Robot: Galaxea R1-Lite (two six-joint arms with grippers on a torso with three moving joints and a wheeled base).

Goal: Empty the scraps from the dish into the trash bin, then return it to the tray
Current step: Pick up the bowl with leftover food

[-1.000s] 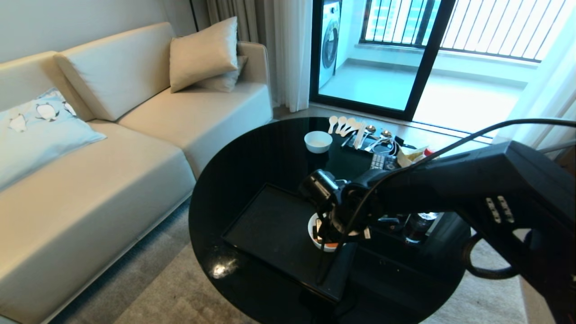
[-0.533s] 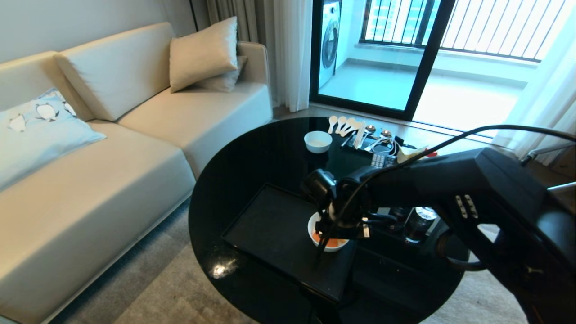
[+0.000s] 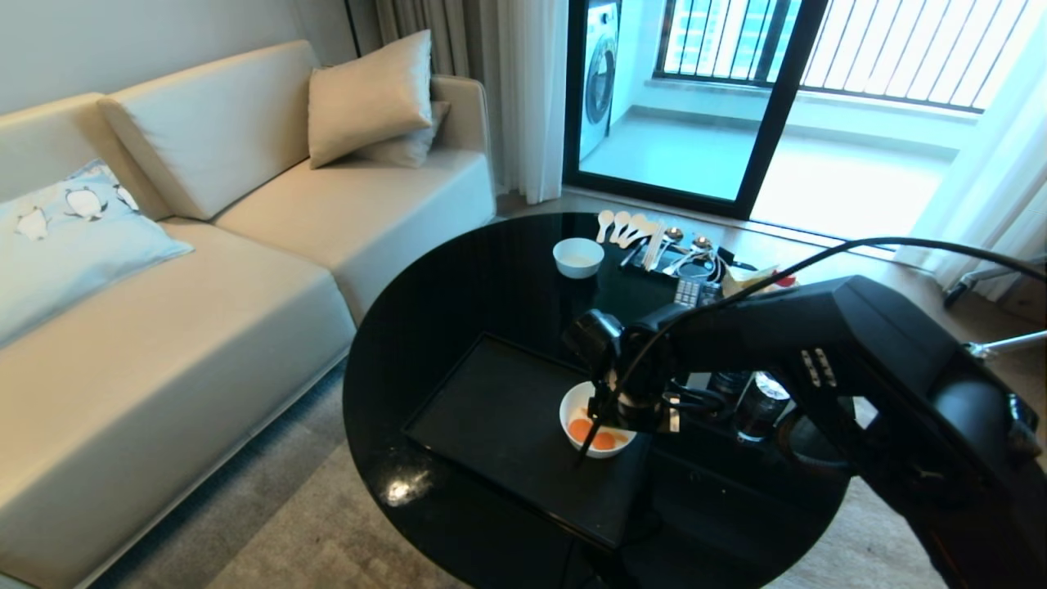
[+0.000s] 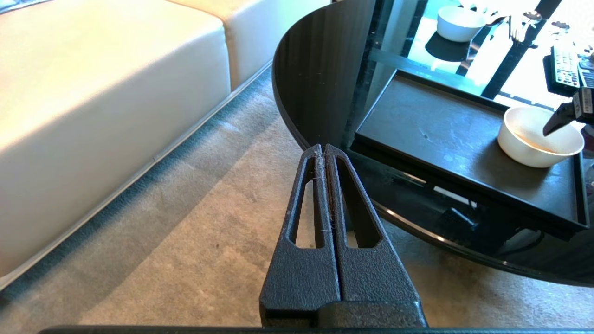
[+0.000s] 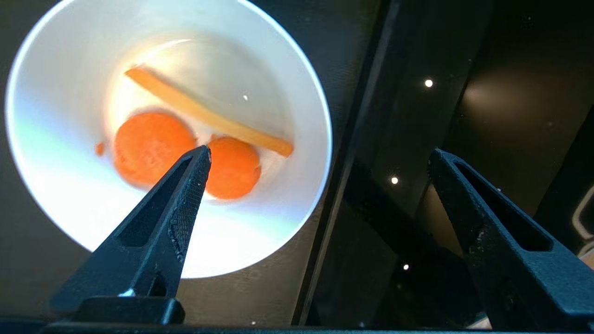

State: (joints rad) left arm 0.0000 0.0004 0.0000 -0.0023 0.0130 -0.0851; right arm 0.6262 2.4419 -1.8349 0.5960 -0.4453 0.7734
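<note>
I expect the scraps (image 3: pixel 593 435) to stay put when I carry the dish by its rim, because they lie low inside the dish's high side (image 3: pixel 570 404).
The dish (image 3: pixel 570 415) is a white bowl standing at the right end of the black tray (image 3: pixel 491 409). In it lie the scraps (image 3: pixel 584 430): two orange slices (image 5: pixel 153 146) and a thin yellow-orange strip (image 5: pixel 209 113). My right gripper (image 5: pixel 320 152) hangs open just above the dish's right rim. One fingertip is over the slices and the other is beyond the tray's edge (image 5: pixel 345 139). My left gripper (image 4: pixel 323 148) is shut and empty, parked high over the carpet beside the table. The trash bin is out of view.
The tray sits on a round black glass table (image 3: pixel 425 327). At its far side are a smaller white bowl (image 3: pixel 577 257), spoons and cutlery (image 3: pixel 646 233) and a remote (image 3: pixel 695 293). A bottle (image 3: pixel 759 406) stands right of the dish. A cream sofa (image 3: pixel 245 245) lies left.
My right gripper has drawn a little to the right, so it covers less of the dish and more of the orange scraps now show. The dish has not moved.
</note>
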